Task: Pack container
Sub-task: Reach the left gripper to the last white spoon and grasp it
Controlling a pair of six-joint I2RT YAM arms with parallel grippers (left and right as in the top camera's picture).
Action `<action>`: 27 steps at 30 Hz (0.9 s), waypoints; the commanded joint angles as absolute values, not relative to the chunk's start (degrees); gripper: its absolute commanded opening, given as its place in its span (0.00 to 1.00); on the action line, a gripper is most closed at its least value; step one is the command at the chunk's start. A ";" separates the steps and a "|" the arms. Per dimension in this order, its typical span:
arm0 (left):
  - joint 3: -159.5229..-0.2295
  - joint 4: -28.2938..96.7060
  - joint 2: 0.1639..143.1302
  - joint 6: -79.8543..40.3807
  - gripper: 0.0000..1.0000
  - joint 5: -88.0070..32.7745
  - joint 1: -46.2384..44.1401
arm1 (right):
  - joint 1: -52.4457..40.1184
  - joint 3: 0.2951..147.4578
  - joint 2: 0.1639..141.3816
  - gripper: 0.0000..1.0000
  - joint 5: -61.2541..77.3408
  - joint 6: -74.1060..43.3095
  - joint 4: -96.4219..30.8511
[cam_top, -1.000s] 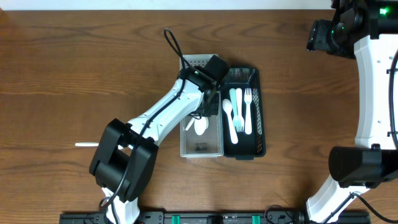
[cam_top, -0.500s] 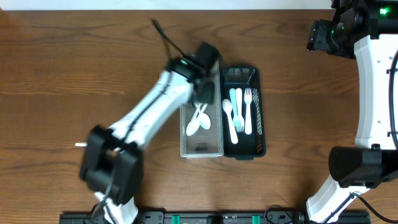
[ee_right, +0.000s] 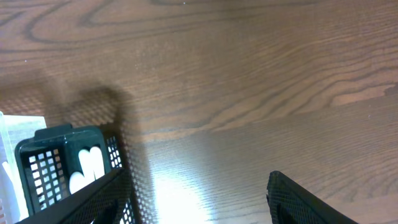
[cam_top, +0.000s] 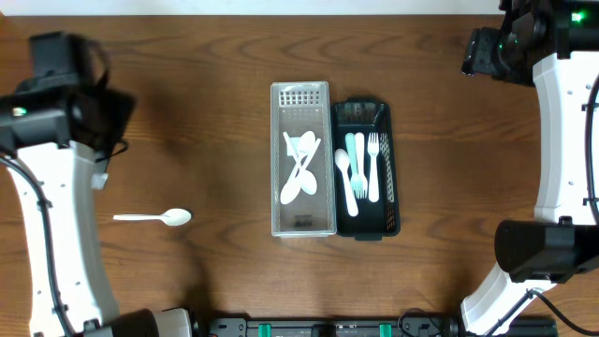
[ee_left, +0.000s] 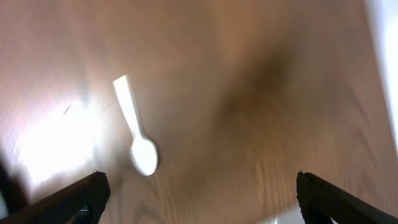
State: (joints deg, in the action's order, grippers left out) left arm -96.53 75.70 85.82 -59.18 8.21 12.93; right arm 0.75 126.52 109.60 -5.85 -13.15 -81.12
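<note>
The loose white spoon (cam_top: 153,217) needs my left gripper to keep moving down toward it until the spoon's handle is between the fingers. The open fingers already face across that thin handle (cam_top: 137,217).
A clear container (cam_top: 301,92) sits mid-table with three white spoons (cam_top: 299,174) crossed inside it. Touching its right side is a black tray (cam_top: 397,192) holding a white spoon, a teal utensil and a white fork. Another white spoon (cam_top: 154,217) lies loose on the wood at the left; the left wrist view shows this spoon (ee_left: 137,138) below and ahead of my left gripper (ee_left: 199,199), which is open and empty. From overhead the left gripper (cam_top: 98,112) hovers at the far left. My right gripper (cam_top: 479,54) stays at the back right, open and empty (ee_right: 196,193).
The right wrist view catches the black tray's corner (ee_right: 62,158) and a sliver of the clear container (ee_right: 12,134) at its left edge. Bare brown wood surrounds both containers. The arms' bases stand at the front edge.
My left arm swung from over the clear container to the far left, opening on the way. A third spoon now lies in the container. The right arm has not moved.
</note>
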 commanded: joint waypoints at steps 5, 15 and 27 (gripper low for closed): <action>-84.75 73.78 87.24 -75.11 0.98 9.06 18.20 | 1.21 126.13 109.84 0.74 -6.17 -12.80 -80.16; -61.10 53.76 87.92 -75.16 0.98 7.53 18.26 | 1.21 126.13 109.84 0.74 -6.20 -12.78 -80.55; -54.11 45.45 96.53 -75.13 0.98 7.60 18.26 | 1.21 126.13 109.84 0.74 -6.22 -12.78 -80.62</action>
State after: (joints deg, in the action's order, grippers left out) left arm -54.52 45.69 94.28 -74.67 7.29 18.00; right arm 0.75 126.50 109.60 -5.87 -13.15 -80.51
